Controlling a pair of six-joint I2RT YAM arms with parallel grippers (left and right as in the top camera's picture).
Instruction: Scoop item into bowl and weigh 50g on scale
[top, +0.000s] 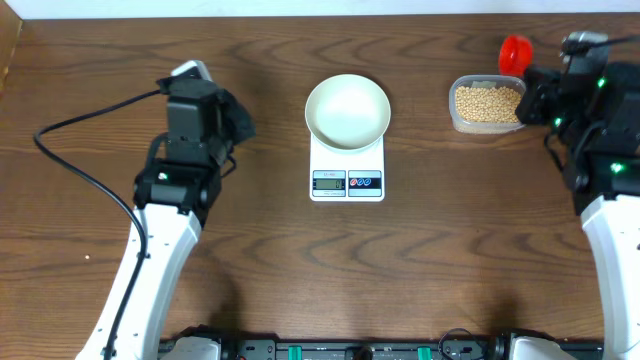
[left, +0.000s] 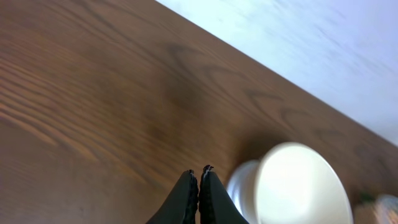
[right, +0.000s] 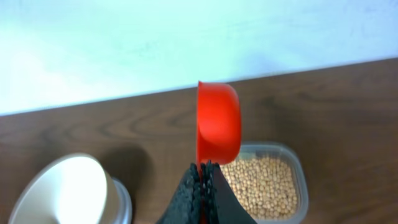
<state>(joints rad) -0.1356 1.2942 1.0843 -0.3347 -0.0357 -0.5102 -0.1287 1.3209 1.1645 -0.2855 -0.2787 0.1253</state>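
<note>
I should turn my left gripper to face the scale's display (top: 328, 184) before I scoop beans, because it is pointing past the bowl at the far table edge (left: 261, 65).
A white bowl (top: 347, 110) stands empty on the white scale (top: 347, 181) at the table's middle; both show in the left wrist view (left: 303, 186) and the bowl in the right wrist view (right: 59, 190). Tan beans (top: 487, 102) fill a clear tub (top: 455, 118) at the right, also in the right wrist view (right: 264, 186). My right gripper (right: 205, 165) is shut on the handle of a red scoop (right: 217, 123), held above the tub's far edge (top: 515, 52). My left gripper (left: 199, 172) is shut and empty, left of the scale.
The left arm (top: 185, 150) and its black cable (top: 70, 160) lie over the left half of the wooden table. The right arm (top: 600, 150) stands at the right edge. The far table edge meets a pale wall (right: 186, 37).
</note>
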